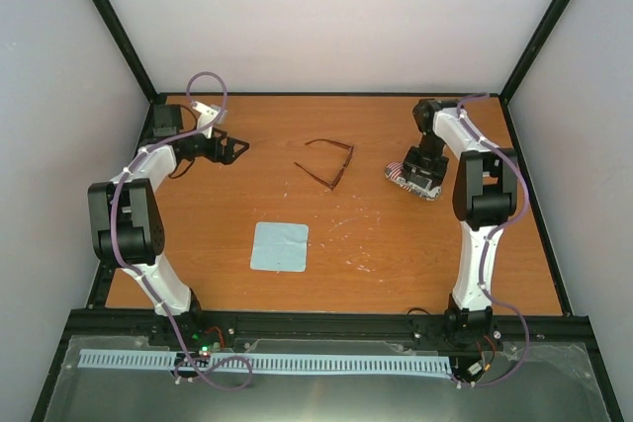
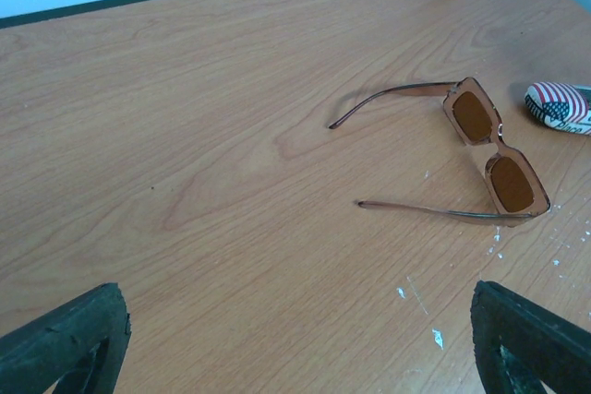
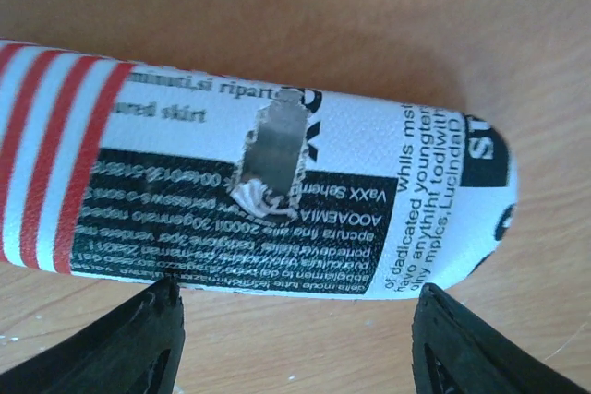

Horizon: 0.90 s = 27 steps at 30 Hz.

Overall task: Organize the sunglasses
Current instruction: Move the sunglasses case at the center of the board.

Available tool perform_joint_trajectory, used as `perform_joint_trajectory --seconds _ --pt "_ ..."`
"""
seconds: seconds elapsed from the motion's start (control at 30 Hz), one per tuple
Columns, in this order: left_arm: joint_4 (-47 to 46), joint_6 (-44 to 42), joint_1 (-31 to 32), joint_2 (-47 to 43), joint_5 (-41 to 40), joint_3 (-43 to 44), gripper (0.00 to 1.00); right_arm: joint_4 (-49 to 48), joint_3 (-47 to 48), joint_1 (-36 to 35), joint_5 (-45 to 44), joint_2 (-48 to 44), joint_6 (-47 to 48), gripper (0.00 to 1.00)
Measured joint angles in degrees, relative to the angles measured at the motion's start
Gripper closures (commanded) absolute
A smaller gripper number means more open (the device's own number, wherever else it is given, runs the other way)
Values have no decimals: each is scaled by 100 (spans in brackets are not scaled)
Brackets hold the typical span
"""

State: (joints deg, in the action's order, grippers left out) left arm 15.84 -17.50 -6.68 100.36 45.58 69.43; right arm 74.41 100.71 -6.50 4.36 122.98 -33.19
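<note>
The case (image 1: 400, 176) is crooked and far from the robot's left gripper, so the right gripper should turn it and bring it toward the sunglasses (image 1: 342, 166) for the left gripper to take.
The sunglasses (image 1: 341, 167) lie open on the wooden table (image 1: 396, 244), mid-back, temple arms pointing left. In the left wrist view they (image 2: 474, 113) sit ahead and to the right, brown lenses up. My left gripper (image 1: 235, 148) is open and empty, left of the sunglasses and apart from them; its fingers (image 2: 66, 339) frame bare wood. My right gripper (image 1: 423, 175) is open and hangs over the flag-patterned case (image 1: 399, 174). In the right wrist view the case (image 3: 277, 191) lies just beyond the open fingertips (image 3: 138, 339), not gripped.
A light blue square cloth (image 1: 280, 246) lies flat near the table's middle front. The case's end also shows at the right edge of the left wrist view (image 2: 559, 105). White scuff flecks mark the wood. Black frame posts and white walls enclose the table.
</note>
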Motion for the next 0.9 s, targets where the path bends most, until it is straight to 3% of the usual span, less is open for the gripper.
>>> perform_joint_trajectory --seconds 0.17,0.37,0.43,0.47,0.53,0.9 --pt "-4 0 0 0 -17 -94 0 -28 321 -52 -498 50 879 37" --pt "2 0 0 0 -63 -125 1 -94 636 -68 -671 70 1401 35" --pt "2 0 0 0 -83 -125 0 -116 761 -66 -767 79 1484 40" --pt "4 0 0 0 -85 -127 1 -72 903 -66 -892 116 1523 49" --pt "4 2 0 2 -94 -138 0 -46 1143 -66 -1132 243 1598 57" --pt "116 -28 0 116 -155 -146 0 -52 1174 -17 -1762 1228 1731 61"
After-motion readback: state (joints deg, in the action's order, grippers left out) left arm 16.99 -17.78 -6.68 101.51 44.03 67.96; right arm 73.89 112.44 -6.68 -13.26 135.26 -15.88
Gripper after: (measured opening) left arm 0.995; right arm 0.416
